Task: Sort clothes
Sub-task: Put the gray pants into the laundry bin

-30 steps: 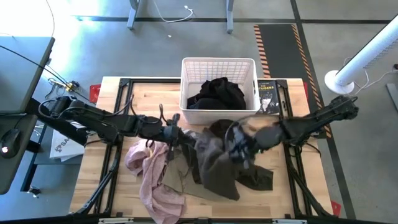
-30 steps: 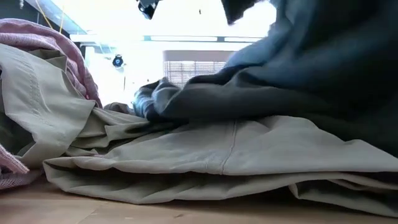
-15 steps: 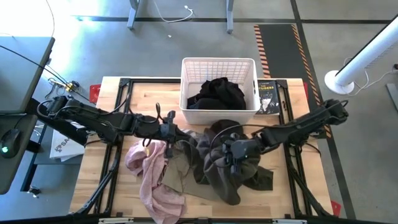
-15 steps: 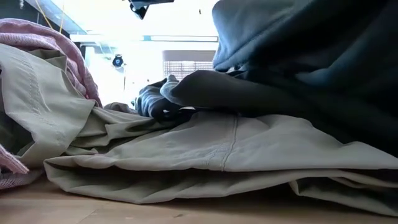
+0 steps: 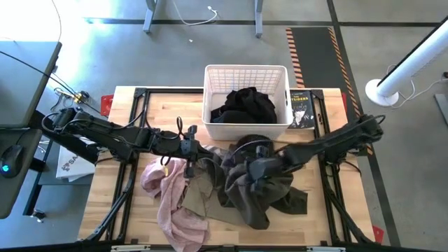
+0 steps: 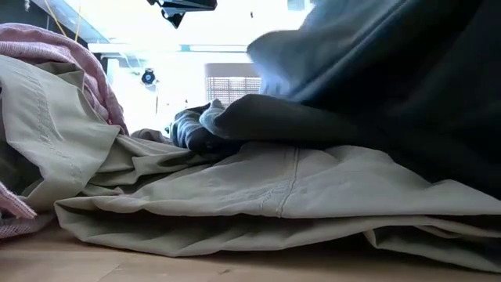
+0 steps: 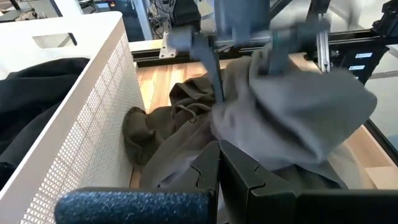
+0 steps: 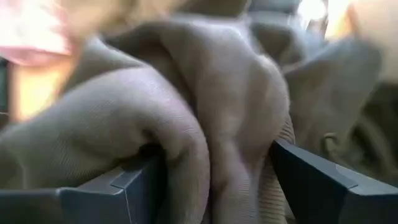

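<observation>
I expect the dark olive-brown garment to keep its spread-out flap (image 5: 292, 202) in place when I pull the bunched fold a little, because the garment lies in slack, heaped folds (image 5: 245, 199).
The dark olive-brown garment (image 5: 262, 189) lies heaped at mid-table, over the beige-khaki garment (image 5: 199, 199). The light pink garment (image 5: 168, 203) lies at their left. A black garment (image 5: 245, 105) fills the white basket (image 5: 246, 68) at the far edge. My right gripper (image 5: 253, 168) stands open over the olive heap, cloth bunched between its fingers. My left gripper (image 5: 189, 150) is shut, just left of the heap by the basket's near left corner (image 7: 93, 93). Nothing shows between its fingers. My right gripper has a thick fold of the olive garment (image 8: 205, 106) between its spread fingers (image 8: 124, 186), and the fold bulges against their inner sides. The fingers point down from above (image 7: 214, 74). The rest of the garment sags onto the heap below.
A dark book (image 5: 301, 108) lies right of the basket, and a red piece (image 5: 106, 103) sits at the table's far left corner. Black frame rails run along the table's left and right sides. In the low view the beige garment (image 6: 274, 196) fills the near table.
My right gripper has carried the lifted olive fold toward the table's left and lowered it over the heap, and it has opened. The fold has sunk onto the rest of the garment. The other clothes lie as before.
</observation>
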Available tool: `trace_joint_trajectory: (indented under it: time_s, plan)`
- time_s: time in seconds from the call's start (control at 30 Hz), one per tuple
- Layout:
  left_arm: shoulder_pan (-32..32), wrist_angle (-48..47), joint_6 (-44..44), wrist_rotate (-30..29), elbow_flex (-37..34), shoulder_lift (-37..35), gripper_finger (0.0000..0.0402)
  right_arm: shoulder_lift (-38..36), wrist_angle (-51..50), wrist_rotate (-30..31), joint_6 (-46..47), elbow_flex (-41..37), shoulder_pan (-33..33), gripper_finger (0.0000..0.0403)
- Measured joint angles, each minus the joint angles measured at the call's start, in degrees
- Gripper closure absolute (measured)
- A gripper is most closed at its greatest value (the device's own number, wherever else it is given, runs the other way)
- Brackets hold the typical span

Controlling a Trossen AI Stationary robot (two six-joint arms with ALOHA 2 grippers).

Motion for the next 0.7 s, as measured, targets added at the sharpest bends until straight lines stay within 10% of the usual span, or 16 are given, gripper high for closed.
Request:
trace_joint_trajectory:
  time_s: [0.2,0.4,0.7]
  plan:
    - [0.00,0.01,-0.17,0.00,0.00,0.00,0.0399,14.25,-1.18,-3.48,1.42,0.40,-0.90,0.0146]
    - [0.00,0.04,-0.14,0.02,-0.02,0.01,0.0399,19.40,3.51,-11.10,-1.71,0.87,-2.36,0.0314]
    - [-0.80,0.00,-0.11,0.04,-0.02,0.00,0.0399,2.19,4.98,-0.44,0.18,-0.73,-2.31,0.0359]
